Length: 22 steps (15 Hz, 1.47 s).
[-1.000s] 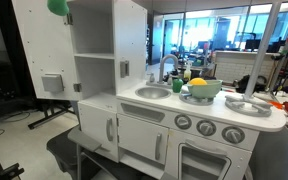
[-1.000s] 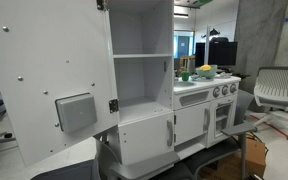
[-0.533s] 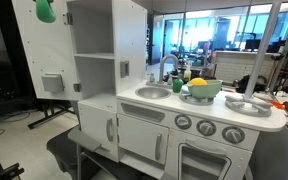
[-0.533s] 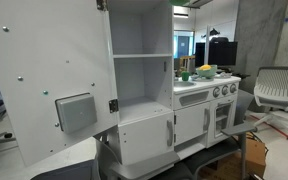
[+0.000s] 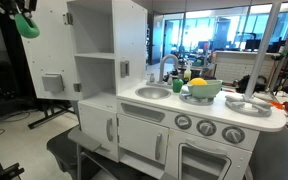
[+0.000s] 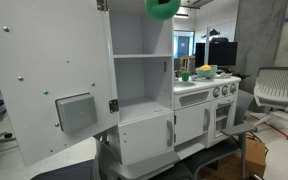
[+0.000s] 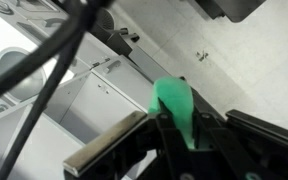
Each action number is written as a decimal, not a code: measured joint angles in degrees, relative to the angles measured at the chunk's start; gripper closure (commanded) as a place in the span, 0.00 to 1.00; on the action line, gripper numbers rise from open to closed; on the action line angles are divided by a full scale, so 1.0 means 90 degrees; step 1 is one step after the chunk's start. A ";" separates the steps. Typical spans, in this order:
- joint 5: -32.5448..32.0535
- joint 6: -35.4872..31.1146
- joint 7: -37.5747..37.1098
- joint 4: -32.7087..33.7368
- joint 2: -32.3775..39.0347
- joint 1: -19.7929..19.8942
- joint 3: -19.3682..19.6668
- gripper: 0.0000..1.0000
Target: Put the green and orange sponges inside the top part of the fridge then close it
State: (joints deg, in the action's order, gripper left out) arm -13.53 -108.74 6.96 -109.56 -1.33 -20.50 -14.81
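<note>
I am pointing the green sponge [image 5: 27,27] down at the floor outside the fridge, so I should turn my gripper toward the fridge's top compartment [image 6: 139,36] and reach inside.
My gripper [image 5: 22,14] is shut on the green sponge [image 5: 28,27] and holds it high at the top left, in front of the open fridge door [image 5: 46,55]. In an exterior view the green sponge [image 6: 164,7] hangs at the frame's top edge, above the top fridge compartment [image 6: 141,32]. In the wrist view the green sponge [image 7: 174,104] sits pinched between the black jaws [image 7: 180,122]. The top compartment [image 5: 94,28] is open and bare inside. An orange-yellow item [image 5: 196,83], maybe the orange sponge, lies in a green bowl [image 5: 202,92] on the counter.
White toy kitchen with a sink [image 5: 152,93], tap, stove knobs [image 5: 204,127] and lower cabinet doors [image 5: 97,128]. An empty burner grate sits on the counter's far end. An office chair [image 6: 274,92] stands beside the kitchen. A grey box [image 6: 76,112] is fixed to the open door.
The gripper with the green sponge has moved sideways and slightly down, away from the top compartment toward the open door's side, and now shows at the top edge of both exterior views.
</note>
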 measured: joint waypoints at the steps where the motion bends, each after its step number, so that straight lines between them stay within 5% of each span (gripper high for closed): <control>1: -0.0002 -0.0441 -0.0358 -0.0392 -0.0152 0.0000 -0.0058 0.96; 7: -0.0374 -0.3204 -0.2435 -0.2868 -0.0958 0.0135 -0.0166 0.96; 12: -0.0804 -0.4957 -0.3347 -0.4406 -0.1918 0.0929 -0.0164 0.96; 18: -0.1036 -0.5689 -0.4022 -0.3845 -0.2254 0.2025 -0.0328 0.96; 22: -0.1872 -0.5754 -0.5110 -0.2772 -0.1597 0.2823 -0.1014 0.96</control>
State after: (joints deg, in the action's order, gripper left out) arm -30.38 -160.53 -39.04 -134.51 -15.70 4.91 -23.93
